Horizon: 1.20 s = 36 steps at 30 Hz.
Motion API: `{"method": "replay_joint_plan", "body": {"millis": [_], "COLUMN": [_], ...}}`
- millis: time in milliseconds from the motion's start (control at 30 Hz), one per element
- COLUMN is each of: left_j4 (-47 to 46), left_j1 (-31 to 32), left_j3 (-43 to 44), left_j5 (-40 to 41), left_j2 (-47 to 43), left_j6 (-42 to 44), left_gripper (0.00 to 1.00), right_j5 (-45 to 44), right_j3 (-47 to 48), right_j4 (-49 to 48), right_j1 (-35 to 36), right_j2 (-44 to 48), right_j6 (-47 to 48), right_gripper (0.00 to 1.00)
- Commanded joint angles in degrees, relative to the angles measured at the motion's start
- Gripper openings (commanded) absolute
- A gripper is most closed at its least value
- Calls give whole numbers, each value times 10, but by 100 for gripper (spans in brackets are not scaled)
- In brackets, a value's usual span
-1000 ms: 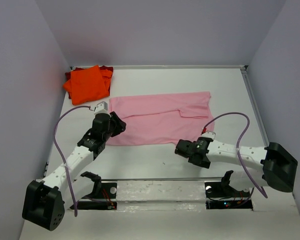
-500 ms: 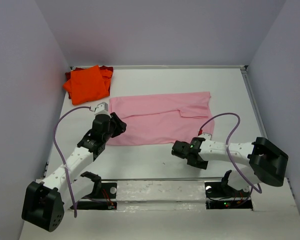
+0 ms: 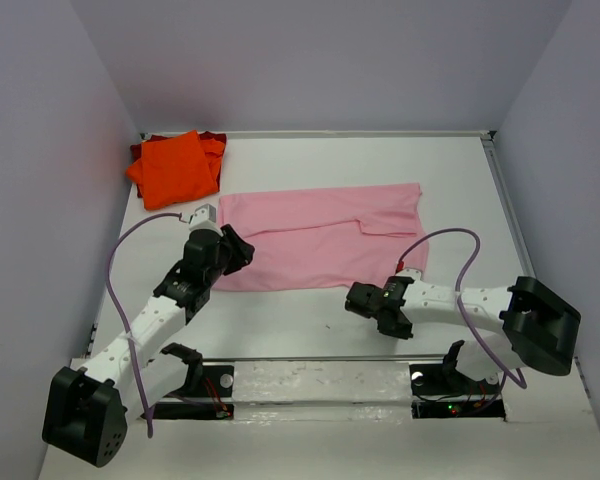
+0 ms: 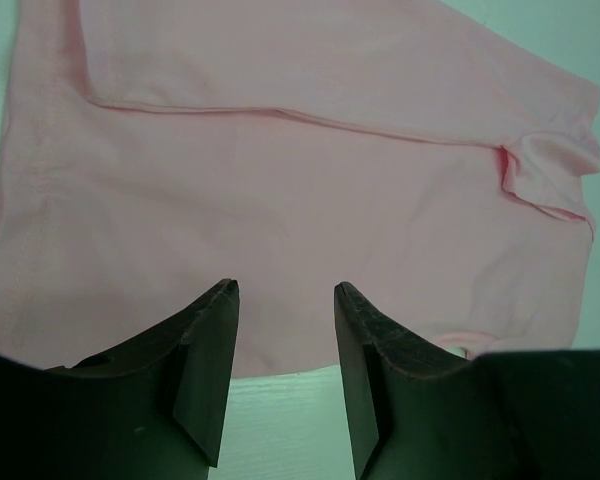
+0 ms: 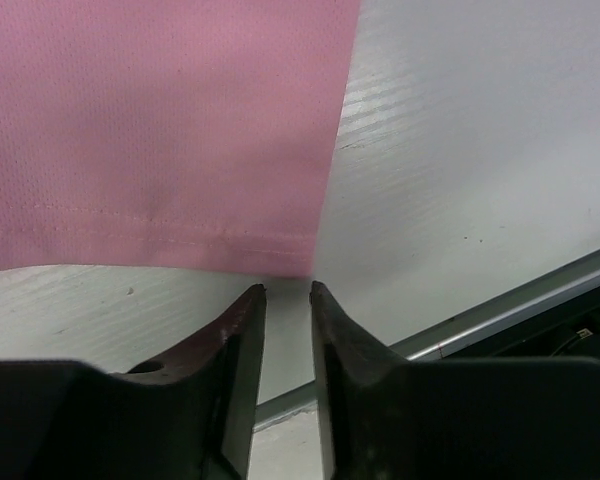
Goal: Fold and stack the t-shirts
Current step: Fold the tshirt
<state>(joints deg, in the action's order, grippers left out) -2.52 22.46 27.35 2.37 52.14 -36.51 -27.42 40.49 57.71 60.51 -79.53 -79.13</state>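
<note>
The narrow gap of my right gripper is short of the pink t-shirt's hem corner (image 5: 308, 270). I should open the gripper, reach farther over the cloth (image 5: 292, 252) and pinch it before I lift.
A light pink t-shirt (image 3: 315, 235) lies mid-table with its far side folded over. A folded bright orange t-shirt (image 3: 175, 167) rests on a dark red one (image 3: 214, 139) in the back left corner. My left gripper (image 3: 238, 252) hovers at the pink shirt's near left edge. In the left wrist view it (image 4: 283, 290) stands open, tips over the pink cloth (image 4: 280, 160), with nothing between them. My right gripper (image 3: 355, 298) sits at the shirt's near hem. In the right wrist view it (image 5: 286, 290) shows a narrow empty gap, its tips just short of the hem corner (image 5: 305, 262).
A metal rail (image 3: 320, 362) runs along the table's near edge, also seen close behind the right fingers (image 5: 500, 310). Grey walls close in the left, back and right sides. Purple cables (image 3: 460, 240) loop above both arms.
The right arm has swung in, carrying its gripper slightly left along the pink shirt's near hem. The left arm has barely moved.
</note>
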Motion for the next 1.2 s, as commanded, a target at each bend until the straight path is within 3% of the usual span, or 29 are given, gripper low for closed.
{"method": "replay_joint_plan", "body": {"millis": [0,167,500,533,567,667,967,1167], "left_j4": [-29,-31,-30,-30,-29,-28,-26,-25], "left_j1": [3,2,3,3,4,4,10,14], "left_j3": [-8,-9,-11,-10,-10,-6,-13,-15], "left_j5": [-4,-4,-5,-4,-4,-5,-7,-7], "left_j2": [-13,-17,-20,-20,-20,-23,-37,-49], "left_j6": [1,2,3,3,2,4,1,0], "left_gripper": [52,52,53,53,53,53,52,52], "right_j5": [-5,-1,-16,-13,-11,-19,-35,-27], "right_j3": [-1,-16,-2,2,2,-1,-12,-4], "right_j4": [-16,-34,-9,-5,-4,-3,32,29], "right_j1": [6,6,6,6,6,6,-16,-32], "right_j2": [2,27,52,51,51,49,55,19], "right_j6": [8,13,-2,-5,-8,-29,-84,-77], "right_gripper": [24,0,0,6,23,33,37,31]}}
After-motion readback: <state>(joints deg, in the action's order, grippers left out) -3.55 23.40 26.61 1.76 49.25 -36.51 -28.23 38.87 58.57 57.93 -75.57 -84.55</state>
